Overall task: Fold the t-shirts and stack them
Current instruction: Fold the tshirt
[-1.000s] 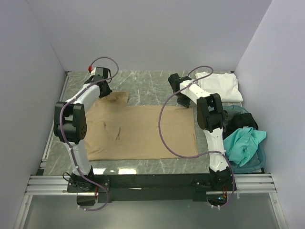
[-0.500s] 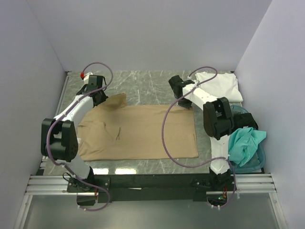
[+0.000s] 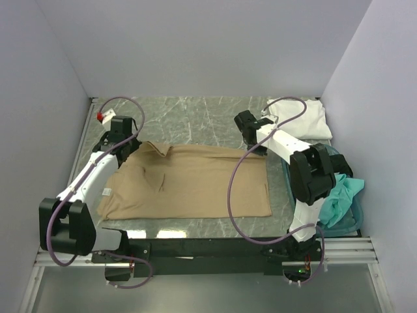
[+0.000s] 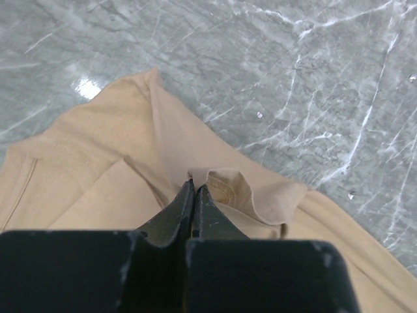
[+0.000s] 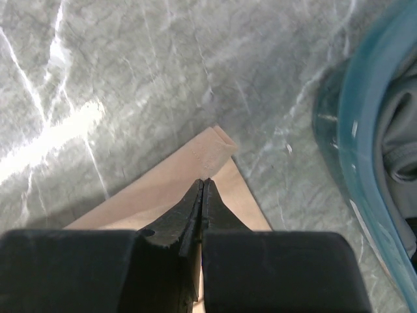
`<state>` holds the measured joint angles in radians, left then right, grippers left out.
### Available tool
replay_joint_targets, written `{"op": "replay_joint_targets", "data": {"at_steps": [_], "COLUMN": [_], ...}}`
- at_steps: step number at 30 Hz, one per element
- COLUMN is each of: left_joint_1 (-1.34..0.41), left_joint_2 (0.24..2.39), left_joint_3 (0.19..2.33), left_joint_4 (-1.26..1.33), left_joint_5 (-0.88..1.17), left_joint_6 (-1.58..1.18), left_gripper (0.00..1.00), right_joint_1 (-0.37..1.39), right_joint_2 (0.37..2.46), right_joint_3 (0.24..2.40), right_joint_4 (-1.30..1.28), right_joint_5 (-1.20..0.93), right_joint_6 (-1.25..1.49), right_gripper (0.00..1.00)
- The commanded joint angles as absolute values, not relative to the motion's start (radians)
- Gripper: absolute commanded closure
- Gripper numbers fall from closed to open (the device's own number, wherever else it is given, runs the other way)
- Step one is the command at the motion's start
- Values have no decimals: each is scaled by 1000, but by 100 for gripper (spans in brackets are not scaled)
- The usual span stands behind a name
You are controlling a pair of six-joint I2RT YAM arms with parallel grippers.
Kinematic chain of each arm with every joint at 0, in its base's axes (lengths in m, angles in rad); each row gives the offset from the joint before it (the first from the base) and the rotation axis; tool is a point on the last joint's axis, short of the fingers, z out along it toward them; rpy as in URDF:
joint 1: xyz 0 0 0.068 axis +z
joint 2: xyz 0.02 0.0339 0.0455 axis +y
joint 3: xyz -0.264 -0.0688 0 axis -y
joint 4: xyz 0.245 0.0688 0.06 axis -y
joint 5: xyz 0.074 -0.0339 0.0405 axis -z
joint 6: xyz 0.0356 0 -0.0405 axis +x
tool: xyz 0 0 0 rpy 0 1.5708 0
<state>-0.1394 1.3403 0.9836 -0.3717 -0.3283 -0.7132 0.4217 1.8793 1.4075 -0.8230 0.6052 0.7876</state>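
My left gripper goes on pulling the tan t-shirt's far edge (image 3: 205, 150) toward me until it lies over the shirt's body (image 3: 148, 179), because the edge runs straight between both grippers.
The tan t-shirt (image 3: 189, 182) lies spread on the marble table, its far edge lifted and curling toward me. My left gripper (image 3: 130, 145) is shut on the shirt's far left part; the left wrist view shows the fingers pinching a fold of tan cloth (image 4: 234, 189). My right gripper (image 3: 255, 145) is shut on the far right corner (image 5: 212, 153) of the tan shirt. A folded white t-shirt (image 3: 301, 117) lies at the far right. The teal t-shirt (image 3: 339, 195) and the dark grey t-shirt (image 3: 329, 166) sit in the basket.
A shallow teal plastic basket (image 3: 355, 215) stands at the right edge of the table; its rim shows in the right wrist view (image 5: 365, 98). Walls close in the table on the left, back and right. Purple cables loop over both arms.
Both grippers have moved toward me with the tan shirt's far edge. The left one also moved left. The far left sleeve is now folded over onto the shirt.
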Motion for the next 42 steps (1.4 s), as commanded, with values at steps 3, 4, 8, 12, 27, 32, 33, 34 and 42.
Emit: {"op": "replay_joint_targets", "data": {"at_steps": [3, 4, 8, 12, 27, 32, 33, 34, 42], "left_joint_1": [-144, -144, -144, -144, -144, -144, -144, -144, -144], "left_joint_2": [1215, 1204, 1167, 1120, 973, 950, 939, 933, 862], "left_joint_3": [951, 950, 946, 924, 842, 838, 838, 838, 810], "left_joint_4": [-440, -460, -546, -603, -722, -784, -790, -796, -845], "left_joint_5": [-394, -400, -439, -456, -520, -561, -566, -563, -555], "left_joint_6": [-801, -824, -885, -930, -1071, -1123, -1129, -1131, -1172], "left_gripper": [100, 100, 100, 100, 100, 100, 100, 100, 100], "right_joint_1": [449, 459, 482, 495, 506, 511, 509, 512, 514], "right_joint_2": [1761, 1753, 1726, 1704, 1648, 1620, 1614, 1612, 1575], "right_joint_3": [1353, 1344, 1327, 1312, 1276, 1232, 1227, 1220, 1164], "right_joint_4": [-795, -793, -798, -801, -839, -819, -819, -821, -793], "right_joint_5": [643, 644, 653, 655, 680, 660, 661, 663, 635], "right_joint_6": [811, 810, 810, 813, 808, 796, 796, 796, 787], "right_gripper": [100, 100, 100, 100, 100, 100, 100, 100, 100]}}
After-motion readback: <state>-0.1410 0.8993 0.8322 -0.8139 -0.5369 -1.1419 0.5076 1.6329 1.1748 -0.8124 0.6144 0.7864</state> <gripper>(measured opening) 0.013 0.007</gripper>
